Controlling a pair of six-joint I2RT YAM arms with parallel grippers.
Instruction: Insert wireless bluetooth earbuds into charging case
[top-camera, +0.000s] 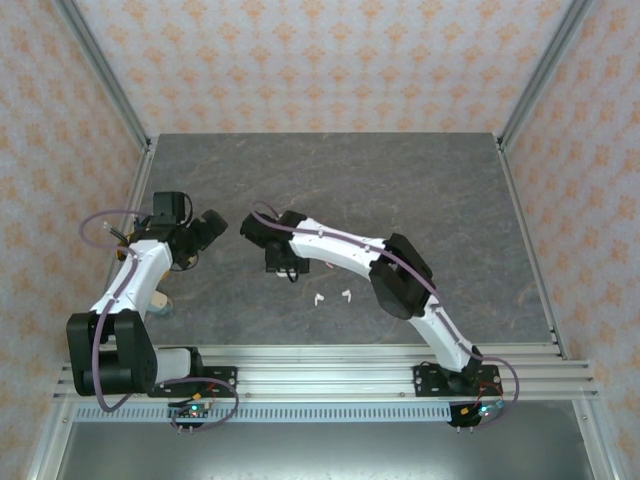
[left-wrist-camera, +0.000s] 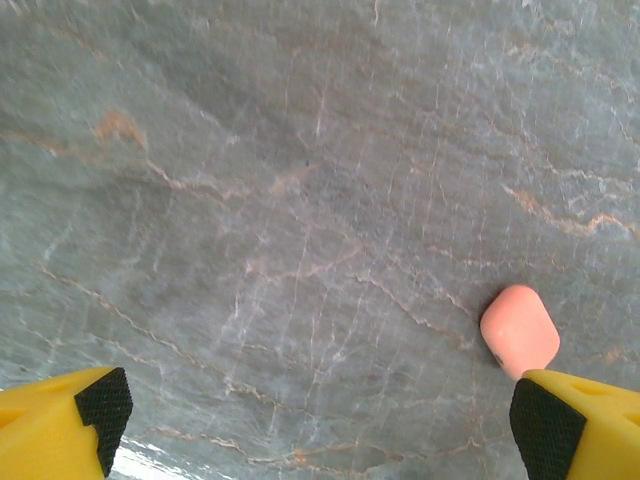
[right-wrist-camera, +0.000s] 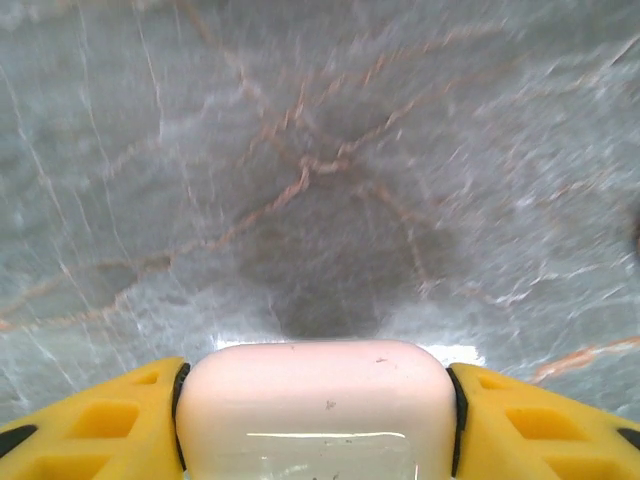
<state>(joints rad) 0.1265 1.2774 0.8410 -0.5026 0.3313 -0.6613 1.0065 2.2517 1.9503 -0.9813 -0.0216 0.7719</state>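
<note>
My right gripper is clamping both ends of the white case (right-wrist-camera: 318, 410). Next, my left gripper takes the case (top-camera: 288, 273) so that my right gripper is free for the earbuds.
My right gripper (right-wrist-camera: 318, 420) is shut on a white charging case (right-wrist-camera: 318, 400), its black pads pressed against both ends, just above the grey marble table (right-wrist-camera: 320, 150). In the top view this gripper (top-camera: 282, 264) sits left of centre. Two white earbuds (top-camera: 318, 298) (top-camera: 348, 295) lie on the table just near and right of it. My left gripper (left-wrist-camera: 320, 425) is open, with bare table between its yellow fingers (left-wrist-camera: 70, 420). A coral-pink case (left-wrist-camera: 519, 330) lies shut on the table by the right finger. In the top view the left gripper (top-camera: 205, 228) is at the left.
The table (top-camera: 400, 190) is boxed in by patterned walls at the back and both sides. A small pale object (top-camera: 160, 303) lies beside the left arm. The metal rail (top-camera: 330, 375) with both arm bases runs along the near edge.
</note>
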